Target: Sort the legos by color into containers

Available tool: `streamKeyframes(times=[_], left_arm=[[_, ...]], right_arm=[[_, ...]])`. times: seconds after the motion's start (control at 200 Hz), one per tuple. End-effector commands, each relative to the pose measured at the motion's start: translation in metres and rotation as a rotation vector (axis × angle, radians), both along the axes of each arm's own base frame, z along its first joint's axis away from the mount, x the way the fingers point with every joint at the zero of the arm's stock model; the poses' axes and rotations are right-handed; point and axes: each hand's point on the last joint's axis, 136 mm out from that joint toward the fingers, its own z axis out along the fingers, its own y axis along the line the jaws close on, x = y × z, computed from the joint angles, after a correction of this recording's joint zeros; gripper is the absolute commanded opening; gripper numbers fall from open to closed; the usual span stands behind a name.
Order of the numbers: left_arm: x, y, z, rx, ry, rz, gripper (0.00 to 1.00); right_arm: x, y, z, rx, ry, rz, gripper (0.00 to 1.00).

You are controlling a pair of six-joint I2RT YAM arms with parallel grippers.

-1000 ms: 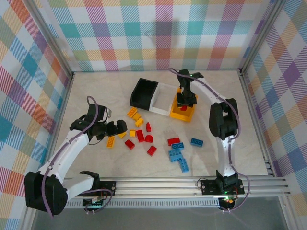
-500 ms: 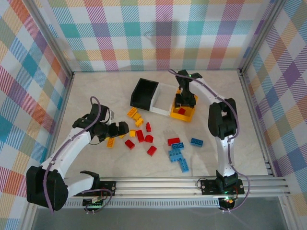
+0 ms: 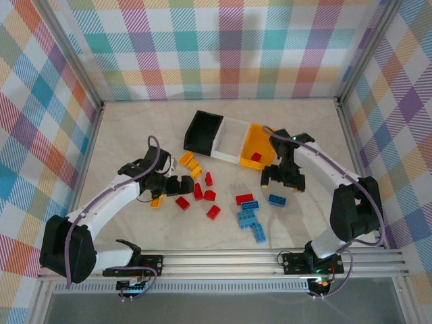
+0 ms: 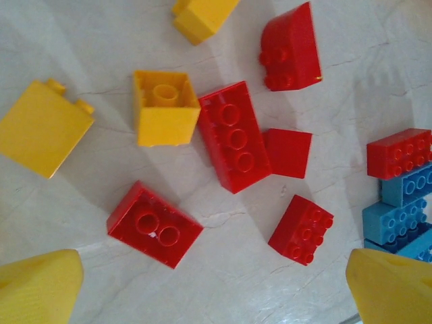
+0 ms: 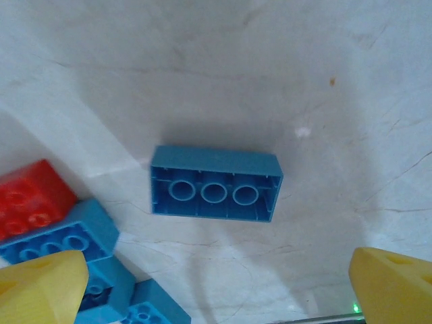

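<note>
The lone blue brick (image 3: pixel 277 200) lies clear with its short ends facing my right gripper's open fingers. I should keep lowering until the fingers reach both ends (image 5: pixel 275 190).
Loose legos lie mid-table: yellow ones (image 3: pixel 187 159), red ones (image 3: pixel 210 196) and light blue ones (image 3: pixel 246 217). At the back stand the black bin (image 3: pixel 202 131), the white bin (image 3: pixel 229 138) and the yellow-orange bin (image 3: pixel 260 138), which holds one red brick (image 3: pixel 256 156). My left gripper (image 3: pixel 175 183) (image 4: pixel 216 297) hangs open over the red bricks, an upturned red one (image 4: pixel 154 223) just ahead of its jaws. My right gripper (image 3: pixel 282 181) (image 5: pixel 216 297) is open and empty above a lone upturned blue brick (image 5: pixel 214 183) (image 3: pixel 276 200).
Checked walls enclose the table on three sides. A metal rail (image 3: pixel 223 258) runs along the near edge by the arm bases. Bare tabletop lies to the far left (image 3: pixel 128 128) and to the right of the blue bricks (image 3: pixel 337 216).
My right gripper opened, left the yellow-orange bin and swung toward the near side to the lone blue brick. My left gripper slid right, toward the red bricks.
</note>
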Motion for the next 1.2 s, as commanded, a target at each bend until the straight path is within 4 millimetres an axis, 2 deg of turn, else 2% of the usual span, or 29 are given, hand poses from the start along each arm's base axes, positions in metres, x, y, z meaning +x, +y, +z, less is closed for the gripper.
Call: streamKeyframes(times=[0.0,0.185,0.45,0.635,0.745,0.88,1.03,1.12,1.2], left_arm=[[0.008,-0.01,0.012,-0.01,-0.037,-0.007,1.0],[0.001,-0.005,0.014,0.01,-0.044,-0.01,1.0],[-0.008,0.003,0.014,0.042,-0.044,-0.014,1.0],[-0.011,0.005,0.011,0.042,-0.035,-0.009,1.0],[-0.011,0.005,0.01,0.042,-0.034,-0.01,1.0],[-0.009,0.004,0.01,0.041,-0.035,-0.007,1.0],[-0.008,0.003,0.009,0.036,-0.033,0.003,1.0],[-0.008,0.003,0.008,0.037,-0.03,0.007,1.0],[-0.008,0.004,0.007,0.038,-0.031,0.01,1.0]], right_arm=[[0.011,0.015,-0.011,0.067,-0.029,-0.042,0.99],[0.007,0.008,-0.039,0.01,0.037,-0.063,0.99],[0.006,0.005,-0.058,-0.026,0.072,-0.098,0.96],[0.01,0.006,-0.065,-0.03,0.075,-0.108,0.86],[0.011,0.005,-0.066,-0.034,0.074,-0.107,0.74],[0.012,0.004,-0.064,-0.038,0.067,-0.096,0.57],[0.014,0.003,-0.057,-0.038,0.054,-0.083,0.51],[0.021,0.008,-0.041,-0.014,0.024,-0.08,0.5],[0.035,0.015,-0.016,0.024,-0.032,-0.082,0.5]])
